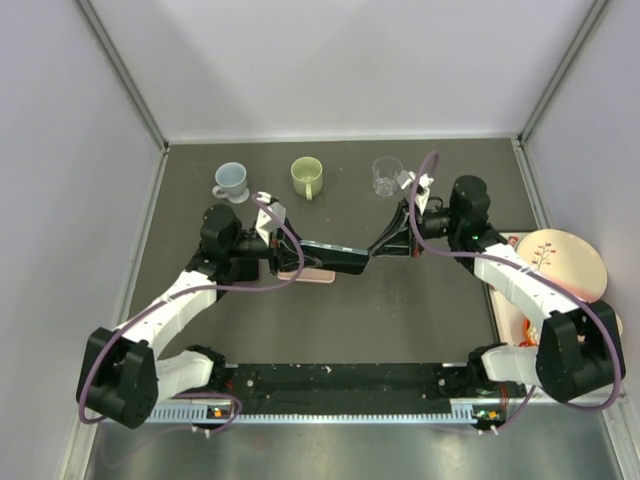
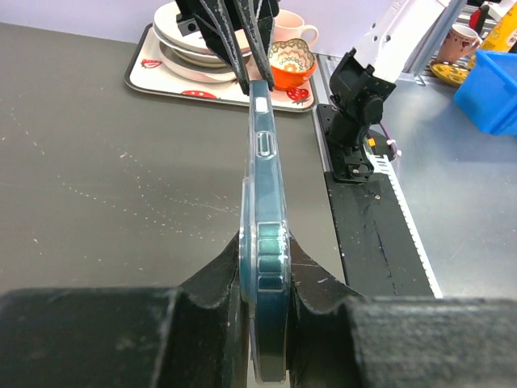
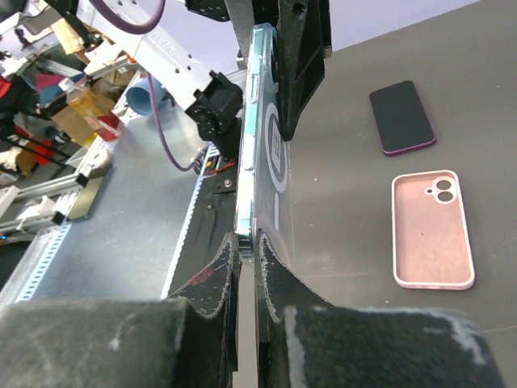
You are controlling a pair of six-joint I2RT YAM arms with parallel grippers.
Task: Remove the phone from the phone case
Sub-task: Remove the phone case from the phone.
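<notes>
The clear case's edge (image 3: 245,224) is pinched at a slant in my right gripper, so next I open it, back away and grip the phone's far end (image 1: 361,260) squarely before I pull.
A dark teal phone (image 2: 271,267) in a clear phone case (image 2: 258,145) hangs edge-up above the table, between both arms. My left gripper (image 2: 264,242) is shut across one end, squeezing phone and case together. At the far end my right gripper (image 3: 248,246) is shut on a thin strip of the clear case's edge (image 3: 246,162); the case's back with its white ring (image 3: 273,158) faces the back of the table. From above, the cased phone (image 1: 335,256) spans from the left gripper (image 1: 292,255) to the right gripper (image 1: 376,250).
An empty pink case (image 3: 432,230) and a purple-edged phone (image 3: 402,117) lie on the table below. A blue cup (image 1: 231,181), a green cup (image 1: 307,176) and a glass (image 1: 387,176) stand at the back. A tray of dishes (image 1: 560,262) sits at the right.
</notes>
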